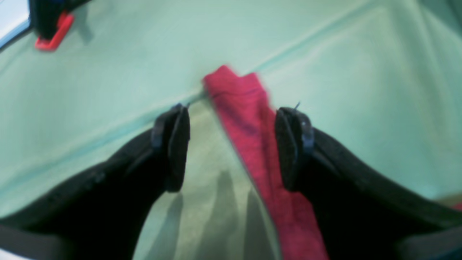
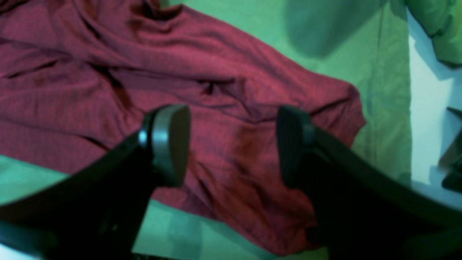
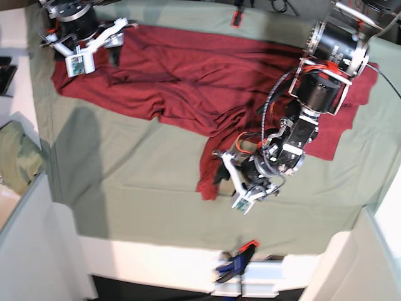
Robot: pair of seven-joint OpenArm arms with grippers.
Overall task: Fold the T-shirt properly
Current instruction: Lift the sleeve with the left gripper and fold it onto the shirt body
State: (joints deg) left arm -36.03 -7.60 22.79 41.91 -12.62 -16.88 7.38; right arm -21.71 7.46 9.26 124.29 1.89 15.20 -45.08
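The sleeve end (image 3: 208,182) sticks out toward the front, away from the T-shirt's body. Next, my left gripper pinches the sleeve and puts it back over the T-shirt, close to its far left corner (image 3: 324,143).
The dark red T-shirt (image 3: 182,75) lies crumpled across the far half of the pale green table cloth (image 3: 125,169), with one sleeve end trailing toward the front. My left gripper (image 3: 220,179) hangs over that sleeve end. In the left wrist view the left gripper (image 1: 234,144) is open, and the red sleeve (image 1: 245,108) runs flat on the cloth between its fingers, close to the right finger (image 1: 292,144). My right gripper (image 3: 103,47) is at the shirt's far left corner. In the right wrist view the right gripper (image 2: 231,144) stands open just above the wrinkled T-shirt (image 2: 90,72), holding nothing.
A bundled green cloth (image 3: 19,157) lies off the table's left side, and the same bundled cloth (image 2: 444,29) shows in the right wrist view. A red clamp (image 3: 237,15) holds the cloth at the far edge. A blue and orange clamp (image 3: 237,260) sits at the front edge.
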